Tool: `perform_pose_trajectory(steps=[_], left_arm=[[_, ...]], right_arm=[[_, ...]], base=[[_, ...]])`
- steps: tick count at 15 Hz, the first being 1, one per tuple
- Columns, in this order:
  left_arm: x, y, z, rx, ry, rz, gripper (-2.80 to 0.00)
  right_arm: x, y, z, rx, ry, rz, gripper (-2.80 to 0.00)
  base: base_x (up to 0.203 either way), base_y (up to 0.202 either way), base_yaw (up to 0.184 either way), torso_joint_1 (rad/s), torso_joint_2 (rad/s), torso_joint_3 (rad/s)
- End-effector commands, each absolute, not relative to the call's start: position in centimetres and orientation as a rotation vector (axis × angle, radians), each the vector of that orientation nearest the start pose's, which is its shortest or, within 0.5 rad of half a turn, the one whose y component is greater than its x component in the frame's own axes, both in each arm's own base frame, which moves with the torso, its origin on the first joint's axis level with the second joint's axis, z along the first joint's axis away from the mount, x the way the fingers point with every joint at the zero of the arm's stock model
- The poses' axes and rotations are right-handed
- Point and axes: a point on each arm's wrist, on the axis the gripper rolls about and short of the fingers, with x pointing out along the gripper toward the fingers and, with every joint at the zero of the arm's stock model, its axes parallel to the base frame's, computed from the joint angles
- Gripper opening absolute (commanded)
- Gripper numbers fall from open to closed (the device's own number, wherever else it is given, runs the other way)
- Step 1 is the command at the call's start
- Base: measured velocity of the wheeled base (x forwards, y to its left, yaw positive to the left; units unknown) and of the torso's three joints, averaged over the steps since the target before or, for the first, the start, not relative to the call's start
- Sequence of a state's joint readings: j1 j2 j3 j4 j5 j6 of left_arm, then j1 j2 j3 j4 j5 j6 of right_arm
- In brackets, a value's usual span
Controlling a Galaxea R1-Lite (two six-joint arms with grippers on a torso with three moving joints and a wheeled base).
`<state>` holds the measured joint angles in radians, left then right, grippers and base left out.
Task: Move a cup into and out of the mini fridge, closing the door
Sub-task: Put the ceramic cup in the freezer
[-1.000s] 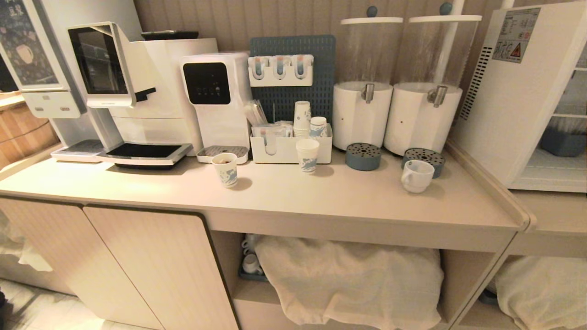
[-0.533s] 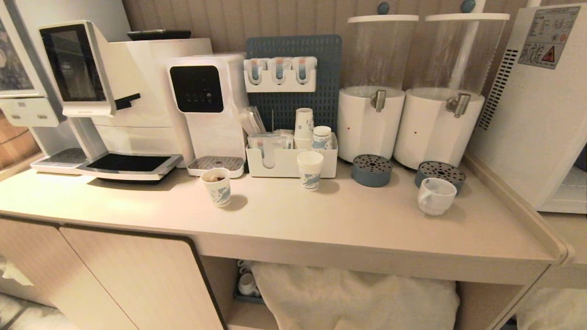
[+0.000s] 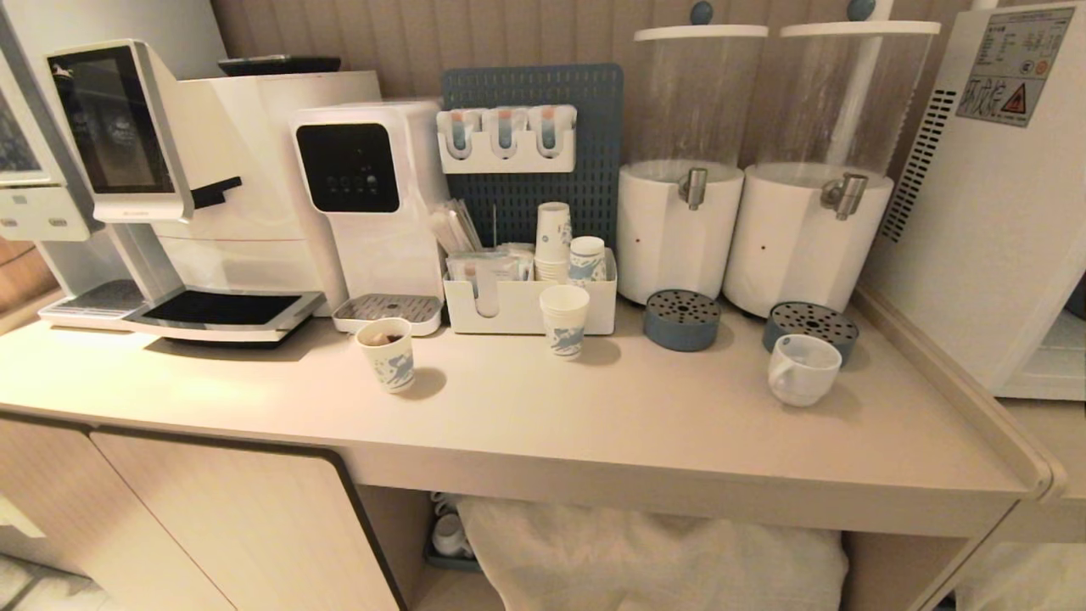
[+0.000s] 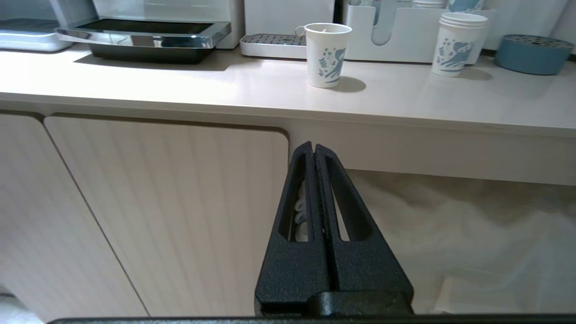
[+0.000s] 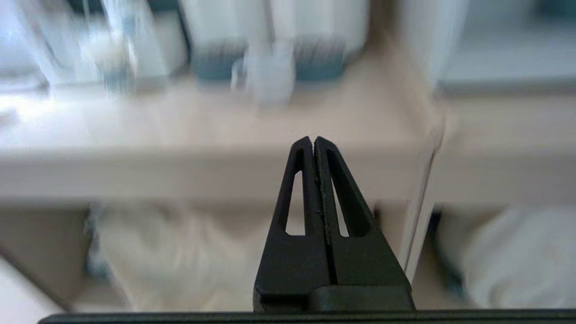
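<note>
My right gripper is pointing at the counter's front edge (image 3: 799, 496), short of the cup, so I should swing up and go to the cup from the mini fridge's side (image 3: 887, 399).
The cup (image 3: 802, 370), a squat white mug with a loop handle, stands on the counter (image 3: 636, 416) near its right end, in front of a blue drip tray (image 3: 810, 325). It shows blurred in the right wrist view (image 5: 269, 72). The mini fridge (image 3: 993, 212) stands at the right edge, its vented side facing the cup; its door is out of view. Neither arm shows in the head view. My left gripper (image 4: 313, 146) is shut and empty, low in front of the cabinet door (image 4: 171, 211). My right gripper (image 5: 313, 140) is shut and empty, below the counter's front edge, pointing toward the cup.
Two printed paper cups (image 3: 387, 356) (image 3: 564, 321) stand mid-counter. Behind them are a coffee machine (image 3: 212, 170), a water dispenser (image 3: 365, 195), a cup organiser (image 3: 526, 297) and two drink dispensers (image 3: 679, 229) (image 3: 806, 238). A raised lip (image 3: 959, 399) ends the counter. White cloth (image 3: 645, 552) fills the shelf below.
The whole head picture has shifted and grown: the camera has come closer to the counter, and the fridge has slid toward the right edge. Nothing on the counter has moved.
</note>
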<state>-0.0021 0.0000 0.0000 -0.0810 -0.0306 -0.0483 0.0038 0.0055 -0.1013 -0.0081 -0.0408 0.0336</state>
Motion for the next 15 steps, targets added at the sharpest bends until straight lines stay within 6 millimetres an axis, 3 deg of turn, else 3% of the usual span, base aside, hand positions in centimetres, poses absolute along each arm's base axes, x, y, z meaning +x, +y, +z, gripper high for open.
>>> perform_pose_trajectory(steps=[1, 3, 5, 7, 8, 10, 13, 15], left_arm=[[-2.0, -0.1, 7.3, -0.048, -0.047, -0.035, -2.8], [-2.0, -0.1, 7.3, -0.048, -0.048, -0.035, -2.8], [-2.0, -0.1, 7.3, -0.051, -0.048, -0.035, -2.8], [-2.0, -0.1, 7.3, -0.051, -0.048, -0.035, -2.8], [-2.0, -0.1, 7.3, -0.051, -0.048, -0.035, -2.8], [-2.0, -0.1, 7.3, -0.05, -0.047, -0.035, -2.8], [-2.0, -0.1, 7.3, -0.053, -0.05, -0.035, -2.8], [-2.0, -0.1, 7.3, -0.05, -0.048, -0.035, -2.8]], right_arm=[[-6.0, -0.2, 16.8, 0.026, -0.264, -0.05, -2.8], [-9.8, -0.3, 24.2, 0.004, -0.398, -0.049, -2.8], [-12.3, -1.2, 30.5, 0.006, -0.428, -0.012, -2.8], [-12.7, -4.0, 34.5, 0.072, -0.336, 0.12, -2.8], [-11.5, -5.6, 35.2, 0.126, -0.231, 0.232, -2.8], [-8.5, -6.4, 34.4, 0.188, 0.065, 0.388, -2.8], [-4.8, -4.2, 31.1, 0.171, 0.332, 0.412, -2.8], [-2.2, -2.4, 30.3, 0.183, 0.479, 0.432, -2.8]], base=[[0.0, 0.0, 0.0, 0.0, 0.0, 0.0], [0.0, 0.0, 0.0, 0.0, 0.0, 0.0], [0.0, 0.0, 0.0, 0.0, 0.0, 0.0], [0.0, 0.0, 0.0, 0.0, 0.0, 0.0], [0.0, 0.0, 0.0, 0.0, 0.0, 0.0], [0.0, 0.0, 0.0, 0.0, 0.0, 0.0], [0.0, 0.0, 0.0, 0.0, 0.0, 0.0], [0.0, 0.0, 0.0, 0.0, 0.0, 0.0]])
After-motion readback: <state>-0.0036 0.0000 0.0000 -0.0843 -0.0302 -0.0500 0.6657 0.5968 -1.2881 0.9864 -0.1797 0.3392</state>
